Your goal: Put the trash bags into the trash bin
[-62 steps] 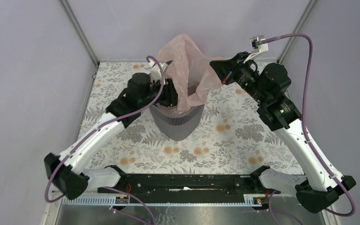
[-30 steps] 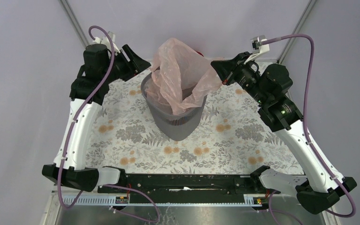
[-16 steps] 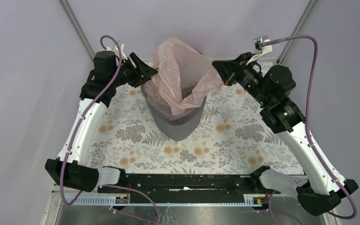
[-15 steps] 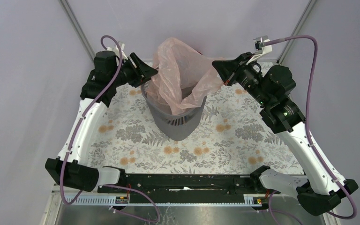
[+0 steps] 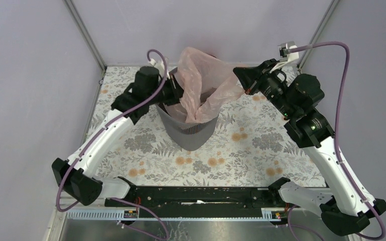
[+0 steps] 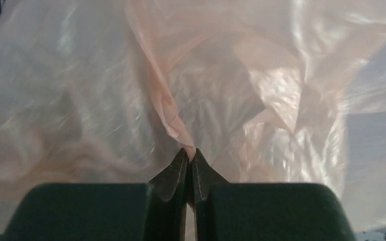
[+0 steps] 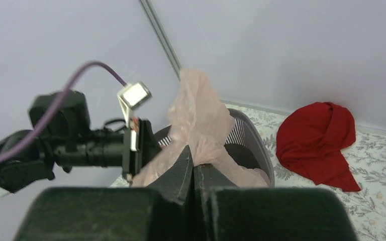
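The trash bag stands bunched up over the trash bin's opening [image 5: 195,86]. My left gripper should pull the film out past the bin's rim [image 5: 162,110] to spread the bag.
The grey mesh trash bin [image 5: 191,131] stands at the table's far middle. The pale pink translucent trash bag [image 5: 201,80] rises out of its mouth, its lower part inside the bin. My left gripper [image 5: 177,90] is at the bag's left side over the bin rim, shut on a fold of the film [image 6: 181,135]. My right gripper [image 5: 240,76] holds the bag's right edge up, shut on the film [image 7: 201,130]. The bin's rim [image 7: 261,145] shows behind the bag in the right wrist view.
A dark red cloth bundle [image 7: 321,145] lies on the flowered tabletop [image 5: 251,145] behind the bin on the right. Grey walls and metal posts [image 5: 85,35] close the back and sides. The left arm's cable [image 5: 156,56] loops over the bin's left.
My left arm moved a little at the bag's left side and closed on its film. My right gripper drifted slightly right and toward the front, still holding the bag.
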Motion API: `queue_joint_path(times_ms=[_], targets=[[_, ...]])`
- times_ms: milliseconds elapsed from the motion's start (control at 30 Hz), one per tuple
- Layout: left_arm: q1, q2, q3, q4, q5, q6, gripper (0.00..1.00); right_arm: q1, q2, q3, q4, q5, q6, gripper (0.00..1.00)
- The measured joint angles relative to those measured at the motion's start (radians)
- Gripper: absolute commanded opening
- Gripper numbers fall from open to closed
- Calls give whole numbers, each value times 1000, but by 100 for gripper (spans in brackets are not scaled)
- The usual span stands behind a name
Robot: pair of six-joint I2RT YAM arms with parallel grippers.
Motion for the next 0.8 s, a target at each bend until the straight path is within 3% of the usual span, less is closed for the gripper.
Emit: queue_joint_path(times_ms=[167, 367, 600, 800], targets=[[-39, -31, -126, -18, -73, 29, 0, 0, 1, -5, 13, -5, -4, 0], [-14, -133, -103, -93, -215, 104, 0, 0, 116, -39, 42, -87, 31, 0], [215, -224, 88, -195, -225, 200, 0, 0, 247, -51, -11, -174, 72, 0], [244, -192, 116, -219, -212, 240, 0, 0, 238, 28, -97, -96, 31, 2]])
